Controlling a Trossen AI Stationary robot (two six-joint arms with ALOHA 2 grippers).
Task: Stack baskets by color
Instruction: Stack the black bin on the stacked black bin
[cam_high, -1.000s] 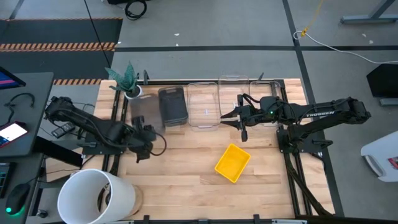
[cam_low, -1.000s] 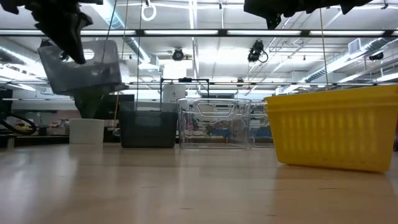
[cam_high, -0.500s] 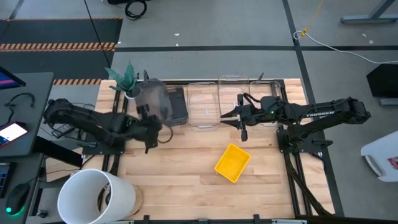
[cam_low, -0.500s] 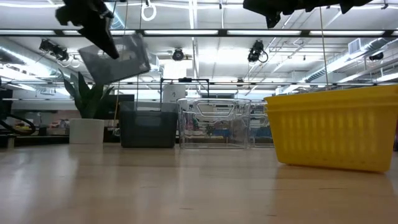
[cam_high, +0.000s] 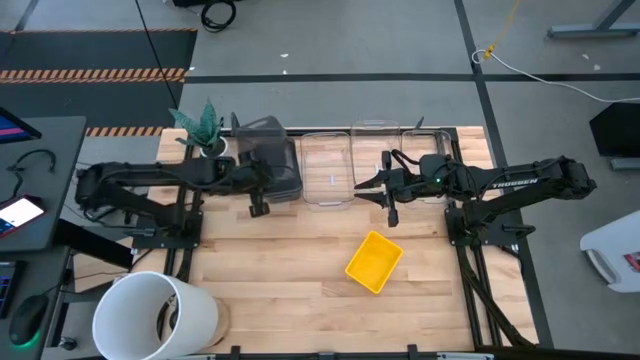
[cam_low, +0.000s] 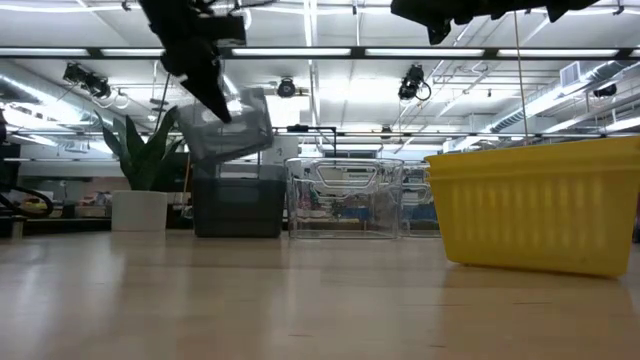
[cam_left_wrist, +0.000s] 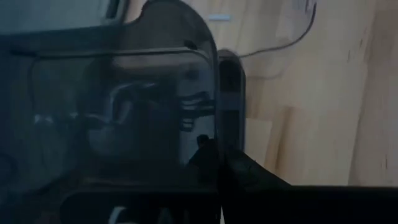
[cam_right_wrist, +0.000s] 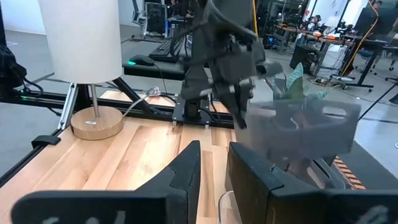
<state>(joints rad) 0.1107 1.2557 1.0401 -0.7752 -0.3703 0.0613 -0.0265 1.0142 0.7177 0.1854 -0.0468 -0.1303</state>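
Note:
My left gripper should continue to lower the held grey basket's lower end (cam_low: 235, 152), which hangs over the resting grey basket's open top (cam_low: 243, 172), until the held basket nests, and then let go.
My left gripper (cam_high: 262, 178) is shut on a dark grey basket (cam_low: 232, 135) and holds it in the air at the table's far left. Straight below it, a second dark grey basket (cam_low: 238, 205) rests on its base on the table. Clear baskets (cam_high: 328, 170) stand in a row to the right of that one. A yellow basket (cam_high: 374, 262) lies alone on the table's middle right. My right gripper (cam_high: 385, 192) hovers open above the clear baskets, nothing between its fingers (cam_right_wrist: 186, 174). My left gripper pinches the grey basket's wall at its rim (cam_left_wrist: 217, 134) between its two fingers, near one end. The fingers (cam_low: 212, 98) slant down from above. The basket hangs tilted, clear of the table, just over the resting grey basket.
A small white plant pot (cam_high: 212, 146) with a green plant stands at the far left corner, close to the held basket. A big white lamp (cam_high: 155, 315) sits at the near left corner. Bare wood lies around the yellow basket and along the near edge.
My left gripper has swung from the table's left side toward the far edge and to the right, turning as it went. It has carried the grey basket from beside the resting grey basket to a spot above it, still lifted and tilted.

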